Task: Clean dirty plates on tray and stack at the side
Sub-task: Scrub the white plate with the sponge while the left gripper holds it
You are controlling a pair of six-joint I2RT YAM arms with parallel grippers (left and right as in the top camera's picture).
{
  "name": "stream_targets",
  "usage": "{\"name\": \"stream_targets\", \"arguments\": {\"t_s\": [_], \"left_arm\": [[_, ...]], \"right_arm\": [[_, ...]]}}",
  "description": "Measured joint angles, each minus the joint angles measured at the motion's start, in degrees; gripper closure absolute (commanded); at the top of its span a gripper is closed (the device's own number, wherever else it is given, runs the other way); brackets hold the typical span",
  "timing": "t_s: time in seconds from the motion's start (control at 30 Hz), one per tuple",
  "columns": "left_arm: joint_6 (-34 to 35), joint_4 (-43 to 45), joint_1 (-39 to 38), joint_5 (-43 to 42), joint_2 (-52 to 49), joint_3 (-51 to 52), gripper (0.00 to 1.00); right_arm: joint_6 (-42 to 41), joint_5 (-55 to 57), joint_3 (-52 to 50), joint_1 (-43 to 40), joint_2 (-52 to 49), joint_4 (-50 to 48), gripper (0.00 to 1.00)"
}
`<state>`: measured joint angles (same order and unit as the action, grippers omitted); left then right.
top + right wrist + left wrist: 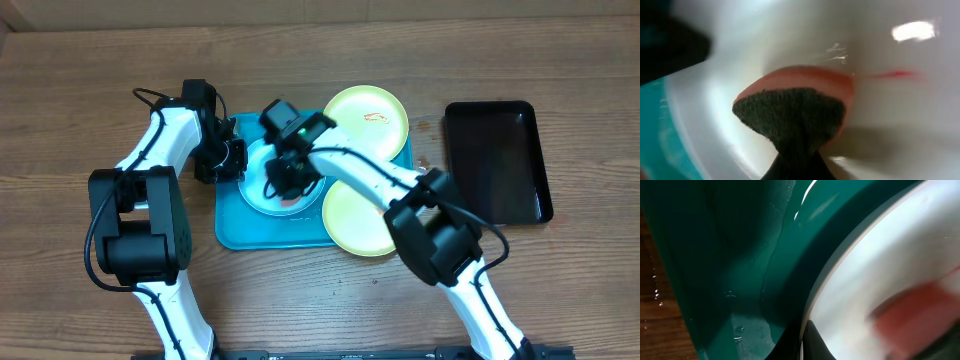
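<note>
A thin red smear (897, 75) lies next to the sponge on the pale blue plate, so the robot's right gripper should wipe back over that smear before it leaves the plate.
A white plate (258, 192) lies on the turquoise tray (228, 232). My left gripper (236, 160) is shut on this plate's left rim; in the left wrist view its fingertips (802, 347) pinch the plate (880, 265) edge over the tray (730, 255). My right gripper (291, 184) is shut on a red sponge with a dark scrub face (795, 112) and presses it onto the plate (880, 35), beside a thin red smear (897, 75). Two yellow-green plates overlap the tray's right side, one at the back (368, 120) with a small smear and one at the front (360, 222).
A narrow black tray (497, 160) stands at the right on the wooden table (90, 90). The right arm crosses over the turquoise tray from the right, while the left arm is at its left edge. Water drops sit on the tray's rim (735, 330).
</note>
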<state>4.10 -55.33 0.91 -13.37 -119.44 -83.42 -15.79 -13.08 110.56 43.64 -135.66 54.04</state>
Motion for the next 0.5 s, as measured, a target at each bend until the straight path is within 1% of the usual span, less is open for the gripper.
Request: {"name": "stream_targets", "arguments": {"t_s": [0.13,0.27,0.5], "left_arm": [[0.37,0.02,0.0,-0.15,0.0,0.0,0.96],[1.07,0.13,0.17,-0.59,0.0,0.0,0.96],[1.9,0.31,0.22,-1.31,-0.11,0.0,0.96]], "right_arm": [[-2.64,-0.79,-0.02,2.49,-0.5,-2.08,0.96],[-4.2,1.22,-0.07,2.08,-0.61,-4.81,0.96],[-5.18,13.6,-0.11,-1.53,-0.72,-9.25,0.96]]}}
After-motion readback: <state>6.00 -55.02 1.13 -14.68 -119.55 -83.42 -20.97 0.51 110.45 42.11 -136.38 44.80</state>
